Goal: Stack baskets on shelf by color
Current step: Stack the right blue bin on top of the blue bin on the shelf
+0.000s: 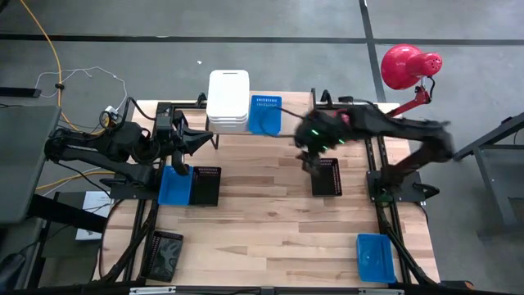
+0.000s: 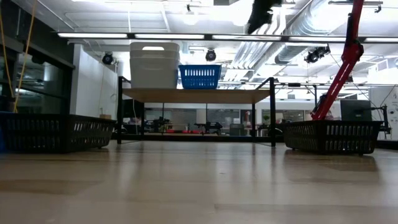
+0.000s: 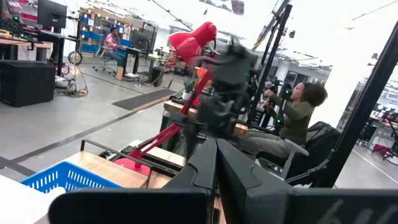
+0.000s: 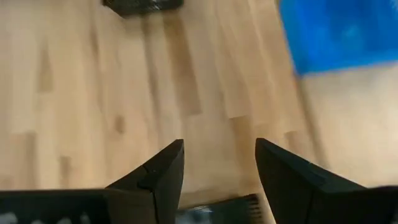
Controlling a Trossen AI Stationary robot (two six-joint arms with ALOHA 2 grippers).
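The near-corner blue basket (image 1: 376, 259) is clear of other baskets, so my right gripper should stay open and carry on moving toward it until the fingers are on both sides of its far rim (image 1: 373, 236).
The shelf (image 1: 288, 124) stands at the table's far edge; on its plank rest a stack of white baskets (image 1: 228, 100) and one blue basket (image 1: 264, 115), also seen in the low view as the white stack (image 2: 153, 64) and blue basket (image 2: 200, 76). My right gripper (image 1: 308, 157) hovers open and empty, high above the table by a black basket (image 1: 327, 177), in front of the shelf. Its open fingers (image 4: 163, 171) frame bare wood. My left gripper (image 1: 187, 144) waits shut near the shelf's left end, above a blue basket (image 1: 174, 185) and a black basket (image 1: 205, 185).
Another blue basket (image 1: 374, 256) lies at the table's near right corner, and a black basket (image 1: 164, 254) at the near left edge. A red lamp (image 1: 407, 67) stands on the table near the far right corner. Bare wood spans the table's middle. A seated person (image 3: 298, 118) shows beyond the table.
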